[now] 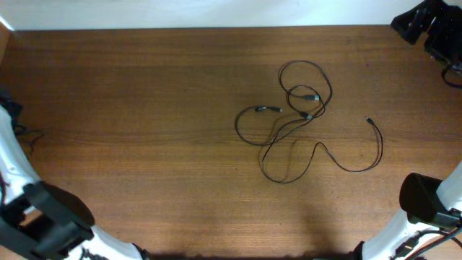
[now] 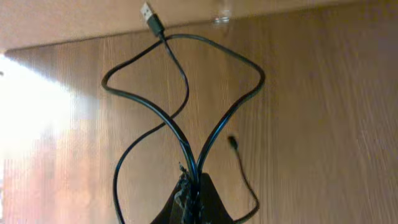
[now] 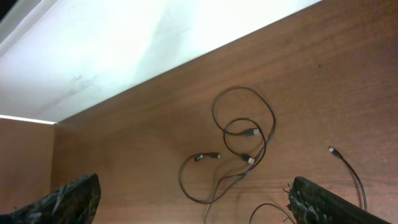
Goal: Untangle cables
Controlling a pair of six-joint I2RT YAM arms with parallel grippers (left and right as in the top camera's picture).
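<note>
I keep moving the held black cable (image 1: pixel 30 134) over the clear wood (image 1: pixel 59 150) with my left gripper until the cable lies there, and then let go, because the cable is out of the tangle.
A loose tangle of thin black cables (image 1: pixel 299 108) lies on the wooden table right of centre. One strand trails out to a small plug (image 1: pixel 369 120) at the right. The tangle also shows in the right wrist view (image 3: pixel 249 143). My right gripper (image 3: pixel 196 205) is open and empty, above the table at the far right, beyond the tangle. In the left wrist view my left gripper (image 2: pixel 193 202) is shut on black cable strands (image 2: pixel 186 93) that loop out ahead of it. One ends in a USB plug (image 2: pixel 151 18), another in a small plug (image 2: pixel 232 142). The overhead view shows only a little of these strands.
The left arm (image 1: pixel 43 217) is at the near left corner and the right arm (image 1: pixel 426 202) at the near right corner. Black equipment (image 1: pixel 426 25) sits at the far right corner. A white surface (image 3: pixel 124 50) runs beyond the table's far edge.
</note>
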